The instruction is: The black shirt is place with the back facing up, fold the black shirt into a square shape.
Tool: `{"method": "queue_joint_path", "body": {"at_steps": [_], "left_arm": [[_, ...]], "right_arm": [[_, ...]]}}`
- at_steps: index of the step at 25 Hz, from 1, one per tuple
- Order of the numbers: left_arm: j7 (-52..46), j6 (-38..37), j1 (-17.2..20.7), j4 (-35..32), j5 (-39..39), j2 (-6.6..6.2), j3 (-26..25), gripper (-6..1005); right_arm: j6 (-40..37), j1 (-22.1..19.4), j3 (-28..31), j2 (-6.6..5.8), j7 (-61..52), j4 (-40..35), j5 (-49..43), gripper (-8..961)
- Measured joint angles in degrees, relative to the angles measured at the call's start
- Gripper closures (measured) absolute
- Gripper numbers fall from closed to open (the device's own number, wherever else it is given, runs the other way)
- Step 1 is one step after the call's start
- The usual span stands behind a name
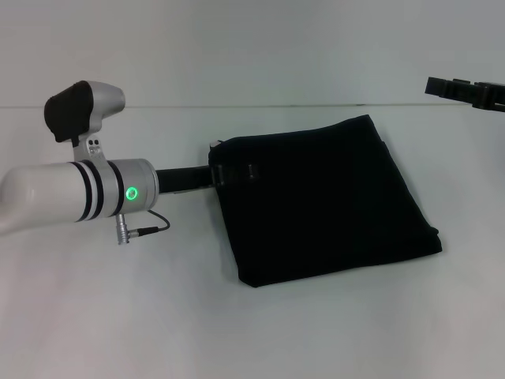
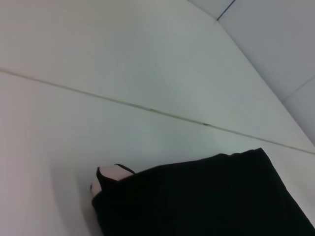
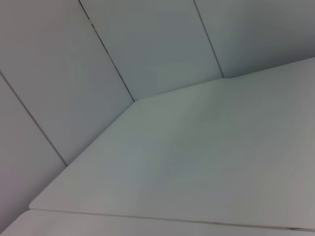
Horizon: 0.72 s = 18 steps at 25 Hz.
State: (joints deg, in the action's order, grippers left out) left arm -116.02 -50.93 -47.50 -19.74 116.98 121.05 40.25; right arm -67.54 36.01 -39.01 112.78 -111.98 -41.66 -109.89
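Note:
The black shirt's near edge [image 1: 343, 269] slants, so next my left gripper turns the shirt straight by its side edge [image 1: 227, 209] before both grippers take opposite sides.
The black shirt [image 1: 323, 205] lies folded into a rough square on the white table, right of the middle in the head view. My left arm reaches in from the left. Its gripper [image 1: 234, 172] sits at the shirt's upper left edge, black against the black fabric. In the left wrist view a corner of the shirt [image 2: 206, 196] shows, with a pale label [image 2: 109, 173] sticking out at its edge. My right gripper [image 1: 443, 87] hovers at the far right, above and beyond the shirt's far right corner and apart from it.
The white table [image 1: 118, 316] runs back to a pale wall [image 1: 252, 47]. A thin black cable [image 1: 146, 229] hangs under my left wrist. The right wrist view holds only the table top [image 3: 206, 162] and wall panels [image 3: 147, 44].

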Motion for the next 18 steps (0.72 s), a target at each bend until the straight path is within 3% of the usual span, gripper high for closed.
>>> {"method": "queue_joint_path", "body": {"at_steps": [8,18], "left_arm": [[-1.8,0.0,1.1,-0.9,1.6,-0.77,0.0,147],[-2.7,-1.6,1.1,-0.4,3.3,-0.30,1.3,186]], "right_arm": [[0.7,0.0,-0.2,-0.02,0.0,0.1,-0.1,255],[1.2,0.0,-0.1,0.06,0.0,0.1,-0.2,256]]}}
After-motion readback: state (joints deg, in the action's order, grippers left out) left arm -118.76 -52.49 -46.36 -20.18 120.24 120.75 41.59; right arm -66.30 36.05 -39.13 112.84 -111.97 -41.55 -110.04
